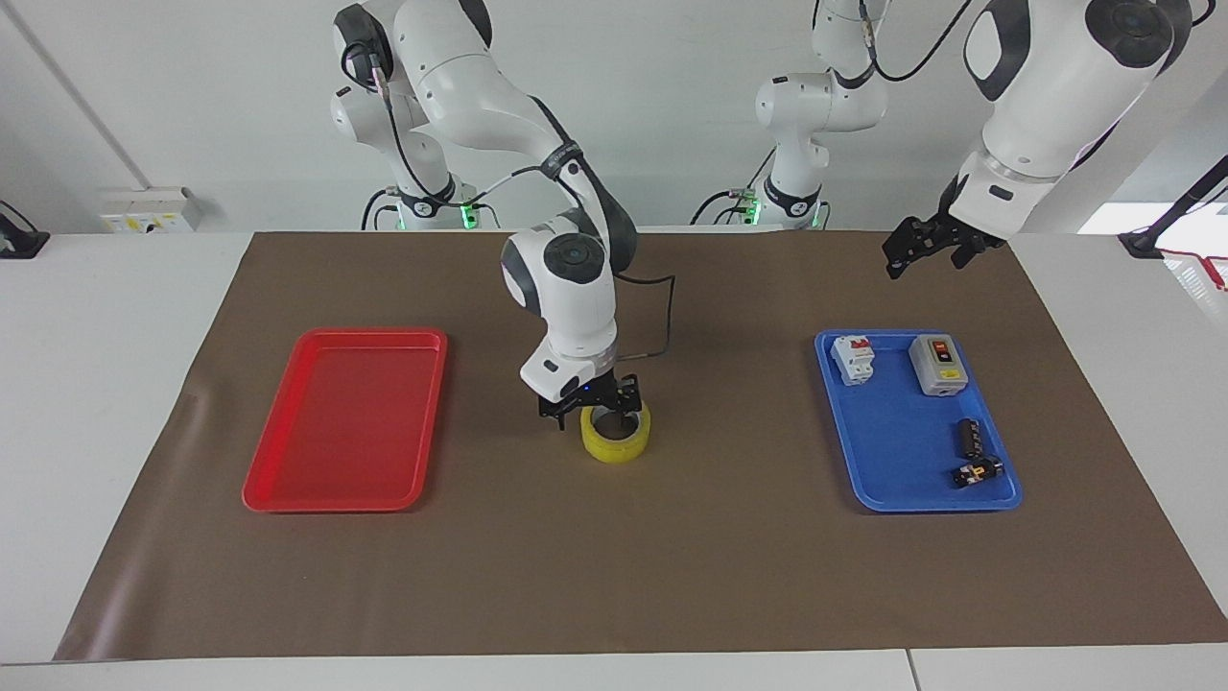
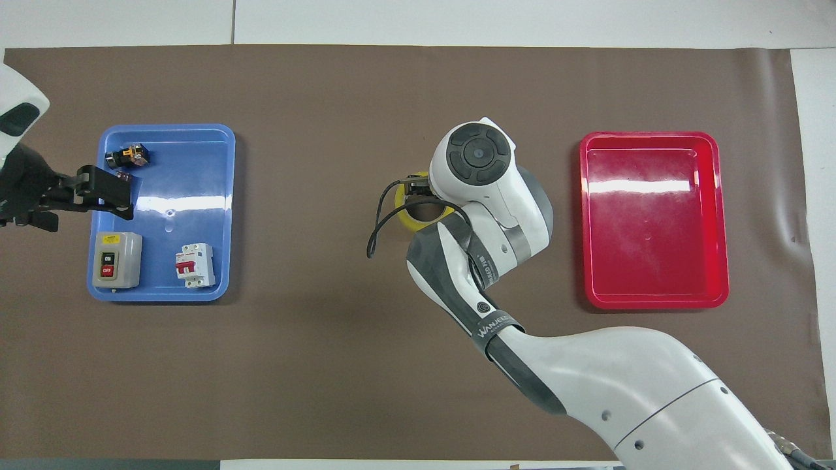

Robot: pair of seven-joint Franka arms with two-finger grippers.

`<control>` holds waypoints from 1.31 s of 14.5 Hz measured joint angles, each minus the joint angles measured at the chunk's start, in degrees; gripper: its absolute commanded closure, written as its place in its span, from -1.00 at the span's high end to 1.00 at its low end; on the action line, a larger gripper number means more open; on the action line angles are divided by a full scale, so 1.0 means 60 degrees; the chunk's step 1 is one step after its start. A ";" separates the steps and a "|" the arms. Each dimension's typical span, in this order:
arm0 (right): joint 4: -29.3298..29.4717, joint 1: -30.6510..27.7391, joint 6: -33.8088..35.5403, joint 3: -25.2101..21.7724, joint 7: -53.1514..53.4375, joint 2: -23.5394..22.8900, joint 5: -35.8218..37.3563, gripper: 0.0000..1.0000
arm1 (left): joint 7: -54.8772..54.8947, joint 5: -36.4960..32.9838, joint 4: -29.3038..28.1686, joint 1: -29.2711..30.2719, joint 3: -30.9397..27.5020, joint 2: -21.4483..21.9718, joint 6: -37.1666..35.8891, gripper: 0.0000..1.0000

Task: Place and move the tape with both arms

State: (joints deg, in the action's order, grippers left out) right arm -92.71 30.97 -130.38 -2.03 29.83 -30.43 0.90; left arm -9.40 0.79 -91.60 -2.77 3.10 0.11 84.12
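Observation:
The red tray [image 2: 655, 223] is a long way from my left gripper, so next my right gripper grasps the yellow tape's rim [image 1: 593, 440] and puts the tape into the red tray.
The yellow tape [image 1: 615, 445] lies flat on the brown mat, midway between the two trays. My right gripper [image 1: 590, 416] is low over it and open. Its fingers stand at the part of the rim toward the red tray. I cannot tell whether they touch the roll. In the overhead view the right arm's wrist covers only part of the tape [image 2: 405, 220]. My left gripper [image 1: 926, 261] hangs open and empty, high over the mat by the blue tray [image 1: 935, 506]. From overhead, the left gripper [image 2: 128, 201] shows over that tray's edge.
The blue tray [image 2: 163, 297] holds a white-and-red circuit breaker [image 1: 853, 359], a grey switch box [image 1: 936, 365] and two small dark parts. A bare red tray [image 1: 331, 504] lies at the right arm's end. Two smaller arms [image 1: 787, 144] stand at the robots' edge.

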 measured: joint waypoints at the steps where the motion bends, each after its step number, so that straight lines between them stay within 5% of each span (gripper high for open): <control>1: -0.0181 -0.0010 -0.0217 -0.0006 -0.0019 -0.0008 0.0047 1.00 | 0.0205 0.0046 -0.0242 0.0136 0.0023 0.0232 0.0031 1.00; 2: -0.0350 -0.0011 -0.0356 -0.0005 -0.0175 -0.0002 0.0070 0.97 | 0.0308 0.0060 -0.0396 0.0239 0.0101 0.0401 0.0061 1.00; 3: -0.0508 -0.0004 -0.0466 -0.0003 -0.0528 0.0011 0.0075 0.73 | 0.0382 0.0063 -0.0489 0.0349 0.0269 0.0502 0.0092 1.00; 4: -0.0670 0.0001 -0.0564 -0.0002 -0.0941 0.0036 0.0075 0.23 | 0.0431 0.0064 -0.0543 0.0408 0.0414 0.0549 0.0179 1.00; 5: -0.0808 0.0001 -0.0666 -0.0003 -0.1264 0.0068 0.0075 -0.99 | 0.0446 0.0064 -0.0564 0.0415 0.0495 0.0553 0.0277 1.00; 13: -0.1008 -0.0021 -0.0611 -0.0020 -0.1694 0.0247 0.0071 -1.00 | 0.0587 0.0092 -0.0571 0.0447 0.0560 0.0309 0.0425 1.00; 19: 0.0449 -0.1253 0.2114 -0.0168 -0.2210 0.0649 0.0353 -1.00 | 0.0646 0.0109 -0.0522 0.0448 0.0583 0.0241 0.0311 1.00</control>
State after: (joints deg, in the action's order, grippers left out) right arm -90.02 23.45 -117.70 -3.04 16.58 -26.54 3.02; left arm -5.52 1.45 -94.73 -0.09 6.60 1.55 85.99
